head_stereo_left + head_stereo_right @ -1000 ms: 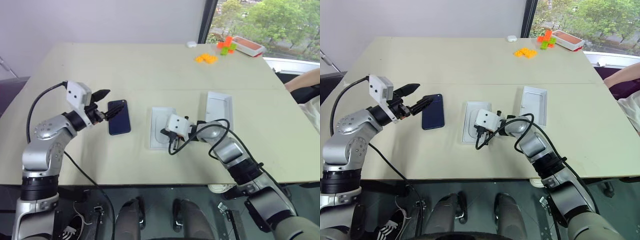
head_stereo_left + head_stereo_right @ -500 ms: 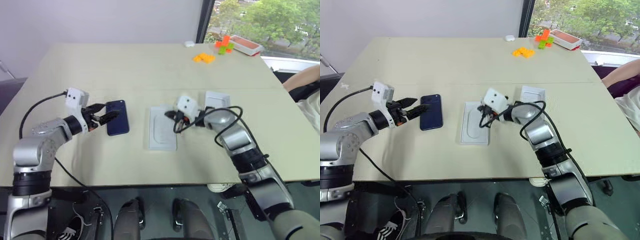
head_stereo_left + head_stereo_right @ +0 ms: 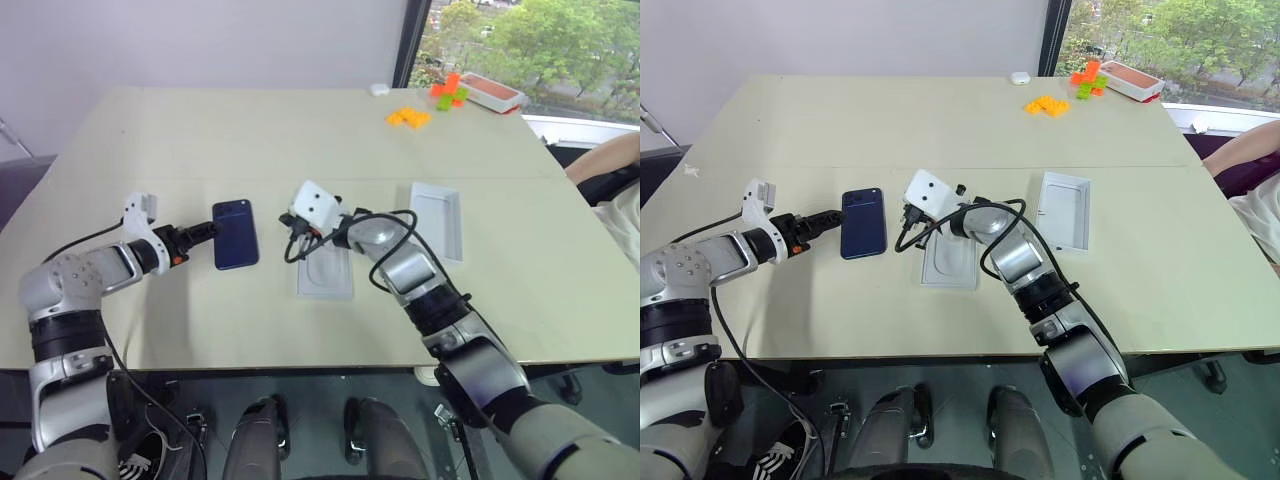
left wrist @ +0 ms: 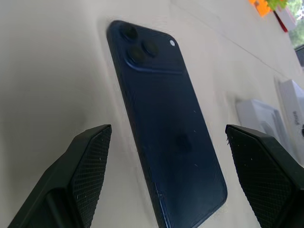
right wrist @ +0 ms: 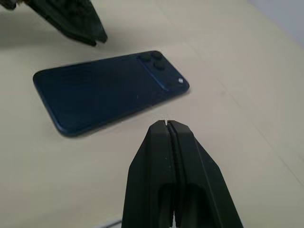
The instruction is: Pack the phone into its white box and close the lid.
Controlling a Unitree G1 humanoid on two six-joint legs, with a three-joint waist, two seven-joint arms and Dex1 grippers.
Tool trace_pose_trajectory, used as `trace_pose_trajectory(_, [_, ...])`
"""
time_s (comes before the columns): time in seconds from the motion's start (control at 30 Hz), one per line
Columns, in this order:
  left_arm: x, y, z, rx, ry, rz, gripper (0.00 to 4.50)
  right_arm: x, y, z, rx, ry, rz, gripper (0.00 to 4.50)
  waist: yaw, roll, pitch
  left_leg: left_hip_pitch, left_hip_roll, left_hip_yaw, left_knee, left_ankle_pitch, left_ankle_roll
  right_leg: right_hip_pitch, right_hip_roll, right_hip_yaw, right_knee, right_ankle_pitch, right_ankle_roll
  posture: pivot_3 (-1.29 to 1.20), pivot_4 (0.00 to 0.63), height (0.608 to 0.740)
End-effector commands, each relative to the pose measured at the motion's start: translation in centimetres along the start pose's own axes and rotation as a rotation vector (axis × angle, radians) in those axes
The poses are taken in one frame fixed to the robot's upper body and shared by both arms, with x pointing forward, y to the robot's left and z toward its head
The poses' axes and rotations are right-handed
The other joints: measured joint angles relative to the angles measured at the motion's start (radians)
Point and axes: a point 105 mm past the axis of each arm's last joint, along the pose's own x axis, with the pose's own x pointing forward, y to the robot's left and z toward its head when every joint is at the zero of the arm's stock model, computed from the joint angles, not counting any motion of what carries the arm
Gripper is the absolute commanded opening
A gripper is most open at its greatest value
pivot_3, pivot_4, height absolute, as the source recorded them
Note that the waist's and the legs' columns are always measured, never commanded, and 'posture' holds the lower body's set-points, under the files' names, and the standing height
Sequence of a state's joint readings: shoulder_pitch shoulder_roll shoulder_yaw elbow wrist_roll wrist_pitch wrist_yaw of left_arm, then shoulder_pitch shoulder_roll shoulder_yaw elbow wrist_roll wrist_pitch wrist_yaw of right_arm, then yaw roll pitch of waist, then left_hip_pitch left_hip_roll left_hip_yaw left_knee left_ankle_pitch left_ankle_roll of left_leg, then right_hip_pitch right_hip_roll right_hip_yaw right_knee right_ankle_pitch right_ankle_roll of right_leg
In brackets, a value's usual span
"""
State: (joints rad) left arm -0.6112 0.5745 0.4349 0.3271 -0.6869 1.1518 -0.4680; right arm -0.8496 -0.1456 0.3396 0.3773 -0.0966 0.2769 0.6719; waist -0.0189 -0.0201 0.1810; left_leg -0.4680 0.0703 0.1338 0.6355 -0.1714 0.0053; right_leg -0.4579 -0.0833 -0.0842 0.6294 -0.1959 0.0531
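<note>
My right gripper should stay shut next, since the phone lies flat with its edge (image 3: pixel 253 231) toward the insert free, and brace that edge (image 3: pixel 255 240) while my left gripper pushes the phone.
The phone (image 3: pixel 235 234) lies flat on the table with its back up and its camera cluster at the far end. My left gripper (image 3: pixel 203 232) is low at the phone's left edge and open; its fingers (image 4: pixel 85 166) stand wider than the phone (image 4: pixel 166 137) and apart from it. My right gripper (image 5: pixel 166 126) is shut on nothing and hovers just right of the phone (image 5: pixel 104 92), over the near table. The lid (image 3: pixel 438 218) lies hollow side up further right. The white box is between the phone and the lid.
The white box (image 3: pixel 325 272) with an oblong recess lies under my right forearm, between the phone and the lid. Orange blocks (image 3: pixel 412 117) and a red-and-white tray (image 3: pixel 497 90) sit at the far right. A person's arm (image 3: pixel 610 160) is at the right edge.
My right gripper has swung left, from over the box to beside the phone, staying shut. My left gripper has sunk lower and rolled, its open fingers now level at the phone's left edge.
</note>
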Motion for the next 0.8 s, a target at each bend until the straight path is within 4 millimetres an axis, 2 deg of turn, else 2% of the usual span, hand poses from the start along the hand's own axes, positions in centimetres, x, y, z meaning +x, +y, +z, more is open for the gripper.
trace_pose_trajectory(0.03, [0.0,-0.1,1.4,-0.028,-0.057,-0.015,4.06,0.2,-0.7,1.2,-0.024,-0.026,-0.023,0.06,-0.001,0.000,0.000,0.000,0.000,0.000,0.000,0.000,0.000,0.000,0.000,0.000,0.000,0.000,0.000,0.00,0.150,0.740])
trace_pose_trajectory(0.2, [1.4,-0.5,1.6,-0.052,-0.049,-0.026,4.06,1.6,0.6,1.2,-0.044,0.011,0.004,0.06,-0.002,0.000,0.000,0.000,0.000,0.000,-0.001,0.000,-0.001,-0.001,0.000,0.000,0.000,0.001,-0.001,0.00,0.150,0.740])
trace_pose_trajectory(0.57, [2.7,-0.7,0.7,-0.026,0.009,-0.029,4.06,4.7,2.6,-1.3,-0.018,0.194,-0.034,0.06,-0.005,0.000,0.000,0.001,0.000,0.001,-0.002,0.001,-0.001,-0.001,0.000,0.000,0.001,0.001,0.000,0.00,0.150,0.740])
trace_pose_trajectory(0.7, [3.3,-1.7,-0.8,-0.013,0.084,-0.067,4.06,5.2,3.6,-1.1,-0.034,0.194,0.004,0.06,-0.003,0.000,0.000,0.002,0.000,0.001,-0.002,0.001,-0.001,0.000,0.000,0.000,0.001,0.001,-0.001,0.00,0.150,0.740])
trace_pose_trajectory(0.8, [3.7,-3.0,-1.9,-0.010,0.126,-0.112,4.06,4.9,3.6,-0.9,-0.023,0.185,0.023,0.06,0.000,0.000,0.000,0.002,0.000,0.000,-0.003,0.001,-0.001,0.000,-0.001,0.000,0.001,0.001,-0.001,0.00,0.150,0.740])
